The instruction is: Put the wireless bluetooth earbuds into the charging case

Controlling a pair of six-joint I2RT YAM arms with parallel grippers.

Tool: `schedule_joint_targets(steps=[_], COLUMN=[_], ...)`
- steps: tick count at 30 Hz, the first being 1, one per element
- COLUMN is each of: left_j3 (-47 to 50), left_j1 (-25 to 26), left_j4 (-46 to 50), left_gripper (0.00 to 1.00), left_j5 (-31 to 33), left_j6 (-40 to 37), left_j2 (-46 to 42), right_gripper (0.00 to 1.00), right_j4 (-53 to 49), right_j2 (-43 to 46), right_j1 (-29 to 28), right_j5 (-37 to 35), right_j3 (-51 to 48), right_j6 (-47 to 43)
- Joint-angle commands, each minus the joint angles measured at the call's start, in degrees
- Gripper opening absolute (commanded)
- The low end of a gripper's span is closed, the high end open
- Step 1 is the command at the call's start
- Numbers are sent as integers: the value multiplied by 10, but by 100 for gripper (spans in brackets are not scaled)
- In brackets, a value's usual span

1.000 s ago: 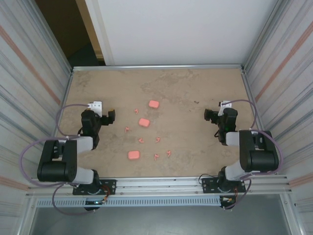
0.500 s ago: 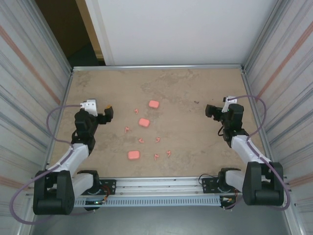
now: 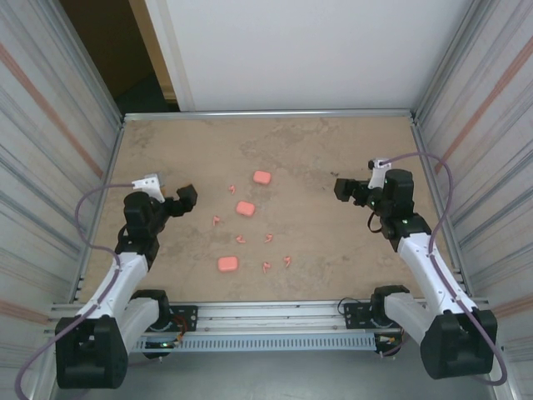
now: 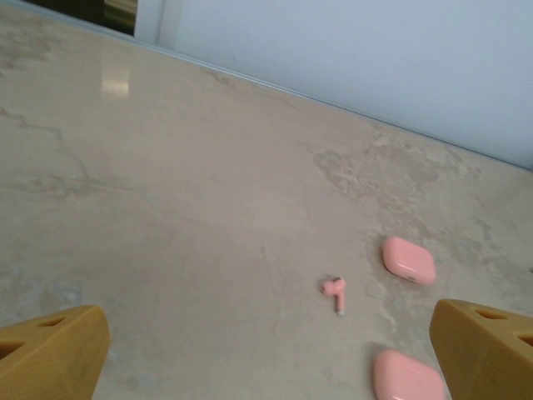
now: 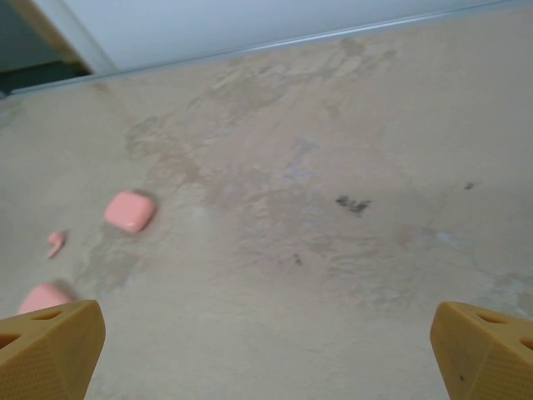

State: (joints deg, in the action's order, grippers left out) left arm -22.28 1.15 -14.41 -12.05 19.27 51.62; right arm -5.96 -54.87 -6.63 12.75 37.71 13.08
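The back charging case (image 3: 262, 177) is lying clear of the earbuds, so the robot's open right gripper should keep going toward it until its fingers close on the case's long sides (image 3: 262, 182).
Three pink rounded charging cases lie shut on the table: one at the back (image 3: 261, 177), one in the middle (image 3: 245, 208), one near the front (image 3: 227, 264). Several tiny salmon-pink earbuds are scattered round them, such as one (image 3: 232, 189) by the back case and one (image 3: 287, 260) at the front. My left gripper (image 3: 185, 198) hangs open left of them, above the table; its view shows an earbud (image 4: 335, 289) and two cases (image 4: 408, 259) ahead. My right gripper (image 3: 343, 188) hangs open to their right, seeing two cases (image 5: 129, 211) and an earbud (image 5: 56, 242) at far left.
Metal walls close in the beige table (image 3: 350, 142) on the left and right, with a white panel behind. Bare tabletop stretches between the right gripper and the cases. Both yellow fingers (image 4: 50, 354) of the left gripper have nothing between them.
Both arms have unfolded from their tucked pose. The right gripper has shifted a little left toward the middle. Cases and earbuds lie where they were.
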Motion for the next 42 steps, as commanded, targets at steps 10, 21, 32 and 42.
schedule_joint_targets(steps=[10, 21, 32, 42], left_j3=[-14, 8, 8, 4], left_j1=[0, 0, 0, 1], left_j4=[85, 84, 102, 116], left_gripper=[99, 99, 99, 99], left_j5=[-61, -60, -51, -35], left_j6=[113, 123, 102, 80], left_j2=[-13, -11, -24, -32], right_gripper=[99, 99, 99, 99], right_j4=[-129, -180, -203, -235], right_j2=[-153, -415, -598, -691], right_j1=[-113, -165, -190, -208], right_j5=[63, 114, 114, 119], right_j3=[147, 352, 510, 595], right_j6=[-113, -320, -476, -575])
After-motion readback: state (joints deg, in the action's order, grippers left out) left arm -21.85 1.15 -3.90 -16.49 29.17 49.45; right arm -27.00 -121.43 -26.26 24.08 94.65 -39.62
